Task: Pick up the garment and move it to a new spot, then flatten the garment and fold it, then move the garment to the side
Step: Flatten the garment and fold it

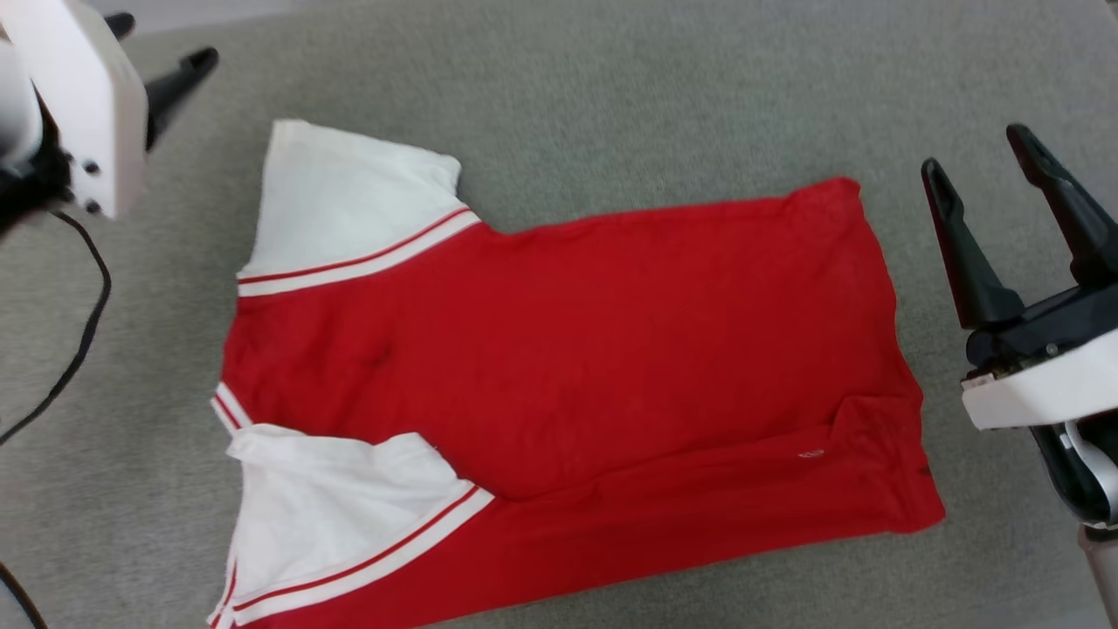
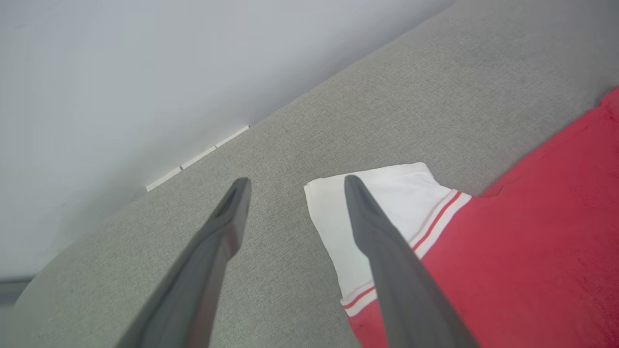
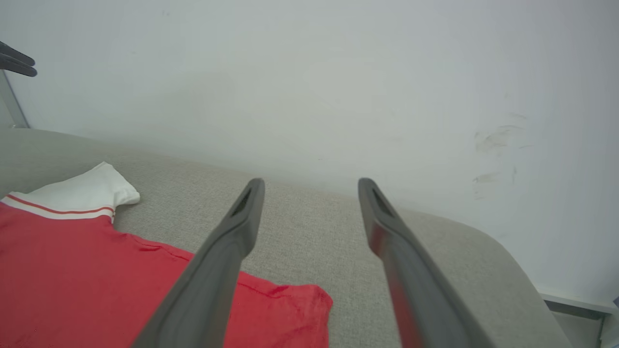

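Observation:
I should expect print hidden under the red body, because the body is plain but the folded edge has a small white mark.
The garment, a red T-shirt with white sleeves, lies spread on the grey cloth surface, collar end to the left and hem to the right. Its near long edge is folded up over the body, and the near sleeve lies on top. My left gripper hovers open past the far sleeve, empty. In the left wrist view the left gripper spreads above that sleeve's corner. My right gripper stands open and empty beside the hem's far corner. In the right wrist view the right gripper points past the hem.
A black cable hangs down at the left of the head view. A pale wall stands just behind the grey surface, whose rounded edge falls off at the right. Bare grey cloth lies along the far side and right of the garment.

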### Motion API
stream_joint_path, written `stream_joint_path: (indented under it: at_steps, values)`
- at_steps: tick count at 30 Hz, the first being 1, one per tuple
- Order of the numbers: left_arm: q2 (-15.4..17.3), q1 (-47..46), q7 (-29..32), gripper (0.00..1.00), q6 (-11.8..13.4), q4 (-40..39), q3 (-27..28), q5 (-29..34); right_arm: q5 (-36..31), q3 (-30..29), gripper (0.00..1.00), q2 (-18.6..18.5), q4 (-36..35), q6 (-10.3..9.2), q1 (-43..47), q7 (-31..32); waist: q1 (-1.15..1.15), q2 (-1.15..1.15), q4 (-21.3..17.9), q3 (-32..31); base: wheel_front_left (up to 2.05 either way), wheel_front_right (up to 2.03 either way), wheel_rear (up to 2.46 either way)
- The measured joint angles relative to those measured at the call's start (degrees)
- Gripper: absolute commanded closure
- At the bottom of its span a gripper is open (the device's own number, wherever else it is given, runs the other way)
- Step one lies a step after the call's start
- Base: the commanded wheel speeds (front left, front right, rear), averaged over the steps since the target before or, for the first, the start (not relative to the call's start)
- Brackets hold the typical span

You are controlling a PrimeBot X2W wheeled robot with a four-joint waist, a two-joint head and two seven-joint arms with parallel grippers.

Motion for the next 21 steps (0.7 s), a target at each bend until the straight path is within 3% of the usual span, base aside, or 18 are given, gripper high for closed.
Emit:
stream_joint_path:
  at_steps: [10,21]
  values:
    - [-1.8,-12.0,18.5,0.0,-0.9,4.0,-2.1,-2.9,-3.8,-2.7,0.0,3.9,-12.1,0.0,1.9,4.2,0.01,0.0,-3.2,10.0,0.0,0.0,0.0]
    - [-1.0,-13.9,27.8,0.0,-1.4,7.2,-6.0,-2.9,-4.9,-1.5,0.0,5.4,-13.6,0.0,0.6,4.9,0.0,0.0,-5.6,16.5,0.0,0.0,0.0]
